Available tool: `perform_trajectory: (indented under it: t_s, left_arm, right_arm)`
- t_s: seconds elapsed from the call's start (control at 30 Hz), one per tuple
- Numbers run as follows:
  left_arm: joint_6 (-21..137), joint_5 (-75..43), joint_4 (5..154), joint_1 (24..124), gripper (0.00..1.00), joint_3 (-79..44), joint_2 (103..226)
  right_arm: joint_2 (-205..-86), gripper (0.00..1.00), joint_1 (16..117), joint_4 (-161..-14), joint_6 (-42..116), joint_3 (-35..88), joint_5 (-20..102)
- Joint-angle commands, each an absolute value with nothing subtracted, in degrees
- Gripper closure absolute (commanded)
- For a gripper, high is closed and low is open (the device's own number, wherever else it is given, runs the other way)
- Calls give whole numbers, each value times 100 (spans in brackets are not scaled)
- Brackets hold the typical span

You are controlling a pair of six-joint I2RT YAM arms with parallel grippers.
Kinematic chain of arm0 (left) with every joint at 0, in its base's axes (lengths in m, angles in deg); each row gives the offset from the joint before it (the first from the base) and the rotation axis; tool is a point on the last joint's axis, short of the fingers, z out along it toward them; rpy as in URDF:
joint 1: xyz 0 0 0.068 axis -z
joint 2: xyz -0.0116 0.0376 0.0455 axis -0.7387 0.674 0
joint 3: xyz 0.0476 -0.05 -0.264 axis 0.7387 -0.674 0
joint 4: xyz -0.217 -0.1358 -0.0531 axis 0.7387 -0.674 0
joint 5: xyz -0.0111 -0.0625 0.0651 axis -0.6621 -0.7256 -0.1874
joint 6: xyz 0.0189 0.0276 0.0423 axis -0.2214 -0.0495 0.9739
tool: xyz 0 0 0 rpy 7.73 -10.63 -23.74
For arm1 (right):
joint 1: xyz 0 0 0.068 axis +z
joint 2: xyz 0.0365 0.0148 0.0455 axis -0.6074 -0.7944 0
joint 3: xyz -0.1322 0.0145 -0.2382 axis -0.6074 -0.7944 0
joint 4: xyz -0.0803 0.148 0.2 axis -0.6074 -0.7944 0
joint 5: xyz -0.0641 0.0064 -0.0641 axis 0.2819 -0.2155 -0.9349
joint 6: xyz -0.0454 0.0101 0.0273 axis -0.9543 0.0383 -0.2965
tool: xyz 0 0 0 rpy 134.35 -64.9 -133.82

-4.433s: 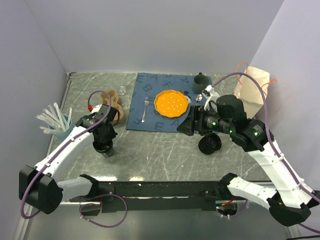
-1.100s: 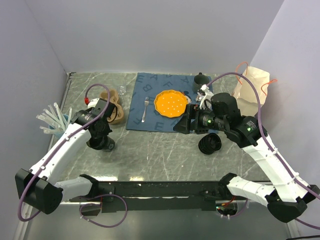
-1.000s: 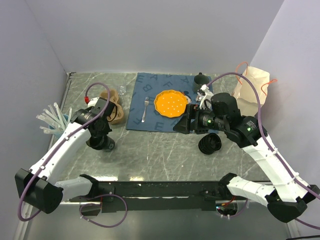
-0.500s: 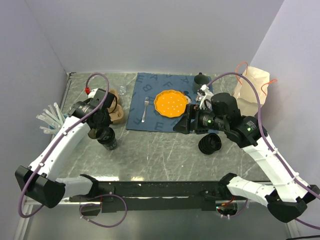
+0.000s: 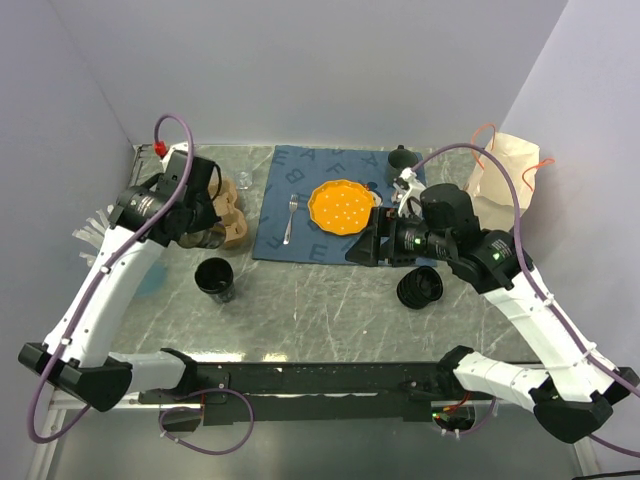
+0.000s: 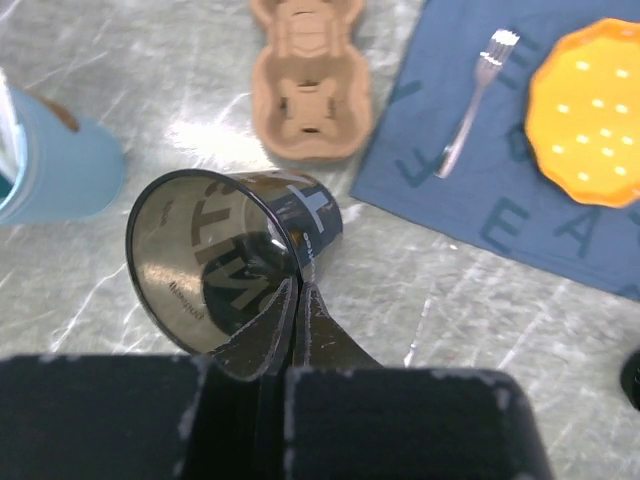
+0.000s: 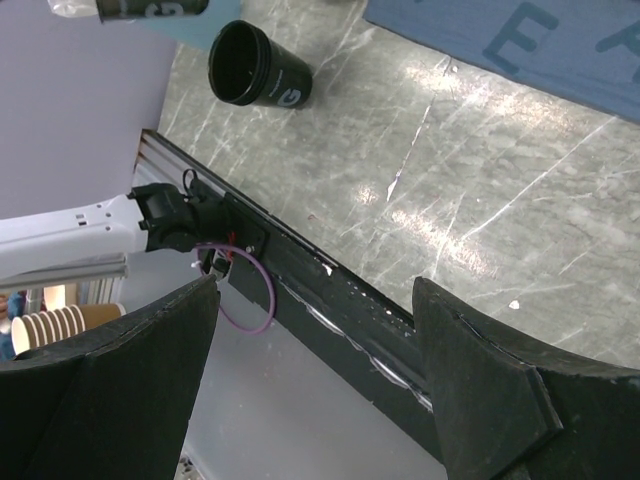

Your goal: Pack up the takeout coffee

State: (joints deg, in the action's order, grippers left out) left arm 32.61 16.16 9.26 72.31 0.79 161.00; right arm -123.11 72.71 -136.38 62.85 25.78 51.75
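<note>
My left gripper keeps moving the black cup (image 5: 204, 238) to the table before the blue placemat (image 5: 295, 302) until the cup stands there, because the cup hangs with its opening up and that spot is clear.
My left gripper (image 6: 298, 287) is shut on the rim of a black takeout coffee cup (image 6: 235, 250), one finger inside and one outside. It holds the cup tilted above the table, in front of the cardboard cup carrier (image 6: 312, 95). The lifted cup also shows at the top of the right wrist view (image 7: 150, 8). A second black cup (image 5: 215, 279) stands upright and empty on the table below the left gripper (image 5: 205, 228). A black ribbed lid (image 5: 420, 288) lies near my right gripper (image 5: 362, 250). That gripper (image 7: 315, 290) hangs open with nothing between its fingers.
A blue placemat (image 5: 270, 235) holds an orange plate (image 5: 343, 207) and a fork (image 5: 290, 218). A dark green mug (image 5: 401, 160) and a paper bag (image 5: 505, 180) stand at the back right. A light blue cup of straws (image 6: 50, 165) is at the left.
My left gripper has risen and moved back towards the cup carrier with a black cup in it. A second black cup stayed on the table. The right arm has not moved.
</note>
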Motion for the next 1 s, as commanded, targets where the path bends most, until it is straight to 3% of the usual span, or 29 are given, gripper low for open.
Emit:
perform_trajectory:
  t_s: [0.0, 0.43, 0.97]
  left_arm:
    - [3521, 1344, 1061, 7521, 99, 310, 16198]
    - [2766, 1555, 1018, 9700, 99, 249, 17375]
    - [2106, 1731, 1730, 11011, 99, -647, 18395]
  right_arm:
    - [-12265, 14, 7238, -13711, 6290, 2900, 4923]
    - [-11544, 12, 7238, -14142, 6641, 2567, 3631]
    - [-10779, 10, 7247, -14616, 6879, 2681, 2277]
